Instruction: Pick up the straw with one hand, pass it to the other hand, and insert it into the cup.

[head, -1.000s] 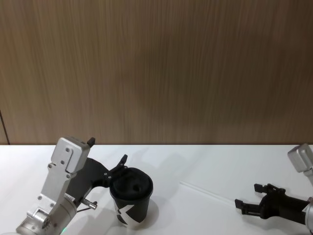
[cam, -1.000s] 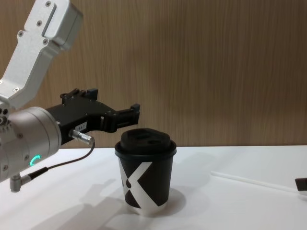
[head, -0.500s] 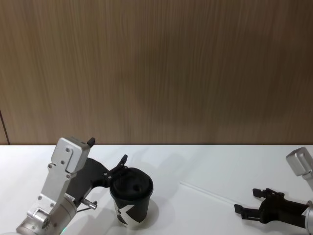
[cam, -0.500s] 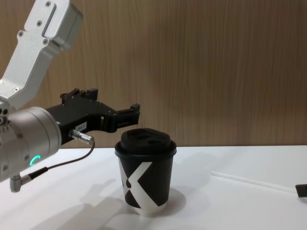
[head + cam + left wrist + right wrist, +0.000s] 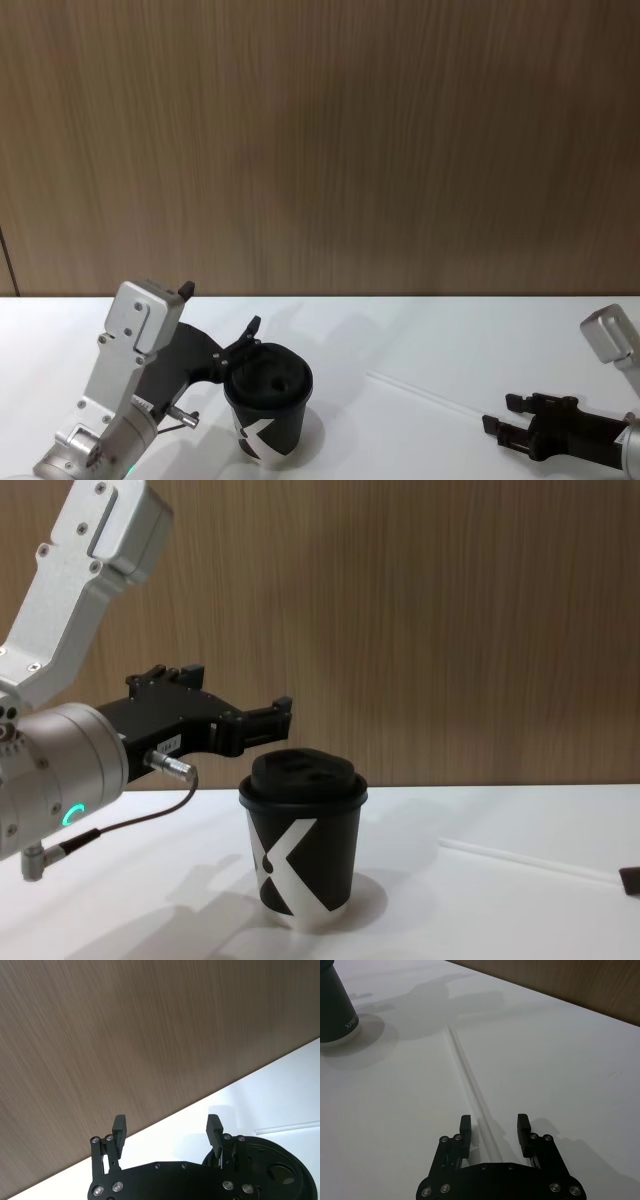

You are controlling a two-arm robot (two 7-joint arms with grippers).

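Observation:
The white straw is lying in one straight, even line [image 5: 425, 394]. I expect its far end [image 5: 371, 375] to stick out stiffly when I pick the straw up and pass it.
The black cup [image 5: 268, 395] with a white X mark and domed lid stands on the white table [image 5: 400, 330], at centre in the chest view [image 5: 305, 865]. The white straw [image 5: 420, 391] lies flat to its right, also seen as straw [image 5: 520, 858] and straw [image 5: 467, 1072]. My right gripper [image 5: 498, 412] hovers low at the straw's near end, open; in its wrist view the right gripper [image 5: 494, 1121] straddles the straw without gripping it. My left gripper [image 5: 220, 305] hangs open just behind and above the cup's lid [image 5: 270, 1170]; its wrist view shows the left gripper [image 5: 166, 1125] holding nothing.
A brown wood-grain wall [image 5: 320, 150] rises behind the table. The left arm's silver wrist [image 5: 60, 780] with a green light and a loose cable [image 5: 110, 830] fills the table's left side. White table surface lies between cup and straw.
The right gripper has sunk lower toward the table at the straw's end, with its fingers now astride the straw. The left gripper, cup and straw have not moved.

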